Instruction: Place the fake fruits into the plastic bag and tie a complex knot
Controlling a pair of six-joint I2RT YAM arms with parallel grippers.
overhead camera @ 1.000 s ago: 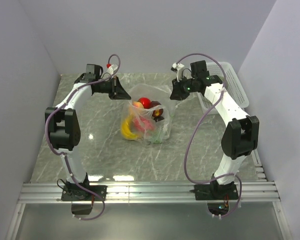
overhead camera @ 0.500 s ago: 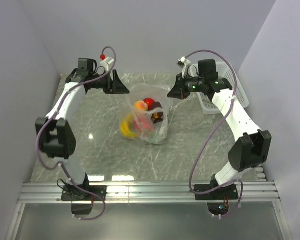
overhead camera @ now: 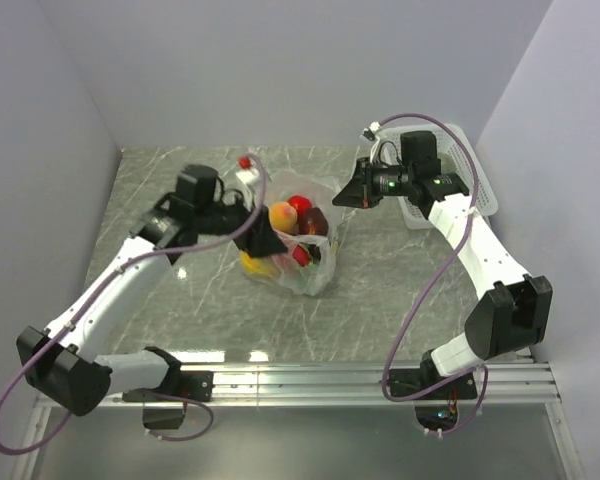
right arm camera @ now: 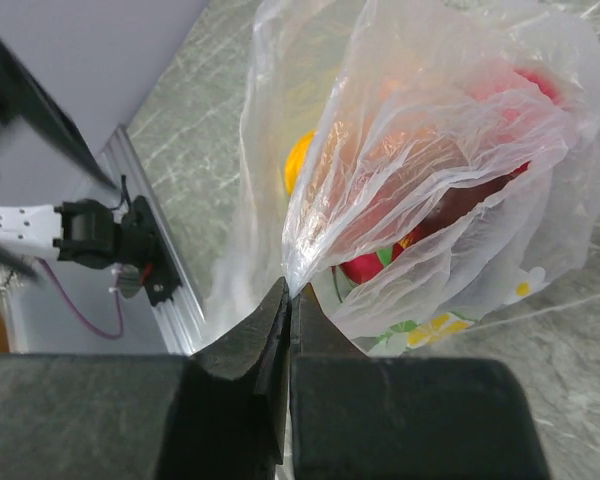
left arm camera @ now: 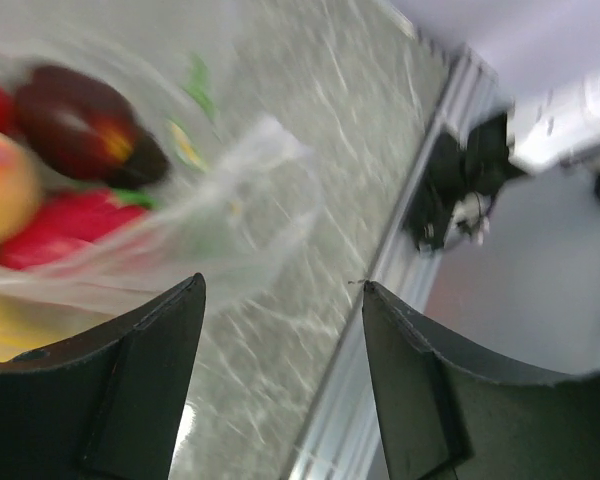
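I expect the plastic bag (overhead camera: 327, 248) to draw up and cover the fake fruits when I pull it up, because the slack near side (overhead camera: 305, 280) sags low around them.
The clear plastic bag (overhead camera: 310, 262) stands mid-table with the fake fruits inside it: an orange-yellow piece (overhead camera: 283, 216), a red ball (overhead camera: 299, 205), a dark red piece (overhead camera: 315, 220) and a yellow banana (overhead camera: 253, 264). My right gripper (overhead camera: 351, 196) is shut on the bag's upper right edge, and in the right wrist view its jaws (right arm camera: 290, 295) pinch a gathered fold of the bag (right arm camera: 420, 150). My left gripper (overhead camera: 263, 241) is open beside the bag's left side with nothing between its fingers (left arm camera: 130, 370). The blurred bag (left arm camera: 230, 200) and fruits (left arm camera: 80, 125) lie just beyond them.
A white lattice basket (overhead camera: 470, 180) stands at the back right, behind the right arm. Grey walls close in the table on the left, back and right. A metal rail (overhead camera: 300, 380) runs along the near edge.
My left gripper has let go of the bag's left edge, opened, and swung down and right to the bag's left side. The right gripper has stayed shut on the bag's right edge.
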